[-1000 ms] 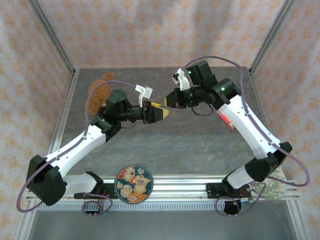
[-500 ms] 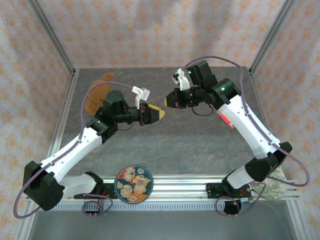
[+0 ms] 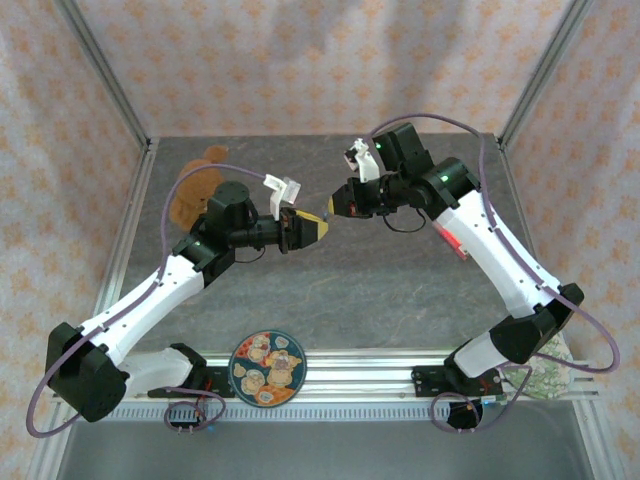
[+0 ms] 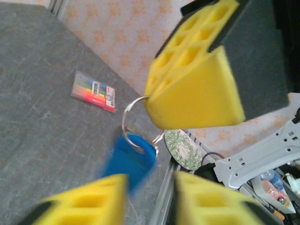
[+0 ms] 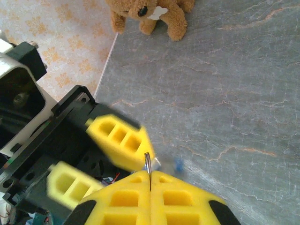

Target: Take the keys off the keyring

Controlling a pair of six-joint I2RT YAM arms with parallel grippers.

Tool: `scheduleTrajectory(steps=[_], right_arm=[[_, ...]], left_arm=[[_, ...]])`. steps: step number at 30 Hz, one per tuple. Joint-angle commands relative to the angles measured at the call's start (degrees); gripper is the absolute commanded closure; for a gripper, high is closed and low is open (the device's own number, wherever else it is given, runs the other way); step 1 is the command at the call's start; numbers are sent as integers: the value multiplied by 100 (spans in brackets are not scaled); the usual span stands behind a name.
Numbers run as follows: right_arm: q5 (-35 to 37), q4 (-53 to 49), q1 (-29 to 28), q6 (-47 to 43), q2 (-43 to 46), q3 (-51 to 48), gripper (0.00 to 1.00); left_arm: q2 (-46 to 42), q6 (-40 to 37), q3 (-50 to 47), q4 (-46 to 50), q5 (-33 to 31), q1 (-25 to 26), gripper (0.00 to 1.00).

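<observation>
Next, my left gripper opens wider and goes in around the tag (image 4: pixel 137 157) before it closes, because the blue tag (image 4: pixel 123 165) hangs to one side of the gripper's narrow gap.
My right gripper (image 5: pixel 150 180) is shut on the thin metal keyring (image 5: pixel 148 161), which is pinched edge-on between its yellow pads. In the left wrist view the keyring (image 4: pixel 133 110) hangs below those pads with a blue tag (image 4: pixel 131 157) on it, blurred. A small silvery piece (image 5: pixel 157 163) sits beside the ring, too blurred to tell whether it is one of the keys. My left gripper (image 4: pixel 147 187) is open, its fingers spread just below the tag with nothing between them. From above, the left gripper (image 3: pixel 318 228) and right gripper (image 3: pixel 335 203) meet tip to tip over mid-table.
A brown teddy bear (image 3: pixel 195 190) lies at the back left. A round patterned plate (image 3: pixel 267 368) rests on the near rail, and a green floral plate (image 3: pixel 545 375) lies at the near right corner. A rainbow-striped packet (image 4: pixel 93 91) lies on the grey table (image 3: pixel 380 290).
My left arm has shifted slightly down and to the left, bringing its fingers away from the right gripper. The blue tag is swinging. The right arm has stayed still.
</observation>
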State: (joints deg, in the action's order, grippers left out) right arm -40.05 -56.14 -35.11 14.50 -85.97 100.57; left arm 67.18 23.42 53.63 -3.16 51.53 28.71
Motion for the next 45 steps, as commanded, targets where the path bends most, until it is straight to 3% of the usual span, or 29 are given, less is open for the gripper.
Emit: scheduleTrajectory(steps=[1, 3, 8, 20, 23, 30, 34, 45], right_arm=[[61, 103, -22, 1, 221, -20, 100], [20, 111, -22, 20, 219, -20, 100], [-77, 188, -22, 87, 238, -69, 100], [-210, 288, -23, 152, 243, -108, 100], [-194, 297, -22, 154, 256, -102, 100], [-72, 253, -22, 89, 284, -126, 100], [-46, 244, -22, 71, 289, -126, 100], [-26, 218, -22, 79, 318, -126, 100]], left_arm=[[-196, -69, 27, -34, -237, -63, 48], [-214, -20, -13, -183, -206, -61, 38], [-132, 90, 48, -374, -137, -67, 24], [243, 416, 250, -931, 222, -8, 18], [341, 457, 289, -959, 339, 28, 23], [187, 252, 280, -553, 304, 20, 56], [26, 56, 257, -190, 185, 13, 58], [-108, -230, 261, 249, 87, 10, 78]])
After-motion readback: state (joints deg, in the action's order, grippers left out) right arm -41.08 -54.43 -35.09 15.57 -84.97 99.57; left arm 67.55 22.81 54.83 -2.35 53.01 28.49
